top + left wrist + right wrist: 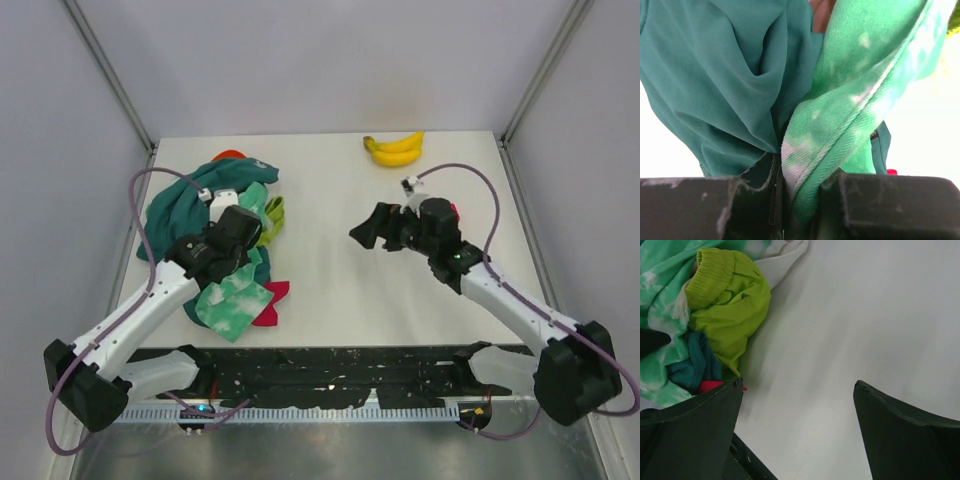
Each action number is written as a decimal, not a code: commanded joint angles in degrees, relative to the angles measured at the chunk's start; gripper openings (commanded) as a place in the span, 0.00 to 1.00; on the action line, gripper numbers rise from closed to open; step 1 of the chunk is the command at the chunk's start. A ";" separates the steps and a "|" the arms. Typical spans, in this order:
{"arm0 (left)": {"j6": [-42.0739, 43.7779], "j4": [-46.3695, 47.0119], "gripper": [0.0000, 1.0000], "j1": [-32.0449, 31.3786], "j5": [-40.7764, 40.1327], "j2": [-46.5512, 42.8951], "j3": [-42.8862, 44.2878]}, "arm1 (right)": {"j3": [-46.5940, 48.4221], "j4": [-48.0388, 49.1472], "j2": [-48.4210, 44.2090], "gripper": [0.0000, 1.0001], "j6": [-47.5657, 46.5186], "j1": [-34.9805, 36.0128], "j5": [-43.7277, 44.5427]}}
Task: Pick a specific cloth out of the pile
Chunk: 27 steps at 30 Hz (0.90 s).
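Note:
My open right gripper carries on moving in, because the lime-green cloth's ribbed hem [711, 279] lies uncovered beside the tie-dye cloth, until it closes on that hem [275, 209].
The pile [200, 215] of mixed cloths lies at the left of the table. The lime-green cloth [272, 215] sits on its right edge, bunched next to the mint-white tie-dye cloth [232, 302]; the right wrist view shows it [730, 310] with a ribbed hem. My left gripper [243, 250] is over the pile, shut [807, 175] on a fold of the tie-dye cloth [865, 90], with dark teal cloth [725, 75] beside it. My right gripper [368, 232] is open and empty [797, 385] above bare table, to the right of the lime-green cloth.
A banana bunch [395, 148] lies at the back right of the centre. A red cloth [272, 300] pokes out at the pile's near edge. Part of the tie-dye cloth [785, 260] lies behind the lime-green one. Grey walls enclose the table.

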 commanded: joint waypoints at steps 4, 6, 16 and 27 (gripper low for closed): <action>2.21 3.83 0.00 7.35 -3.69 -7.92 -2.28 | 17.70 15.75 19.96 0.95 -0.15 15.76 2.73; 2.56 4.35 0.00 8.58 -1.93 -9.15 -3.33 | 21.31 19.26 27.76 0.95 -3.22 19.45 1.86; 5.28 7.43 0.00 11.40 5.63 -14.52 -5.27 | 34.24 29.82 46.24 0.95 -27.93 24.38 -13.77; 5.99 7.69 0.00 13.77 8.36 -16.19 -5.62 | 50.24 24.82 59.00 0.97 -29.61 25.87 -11.59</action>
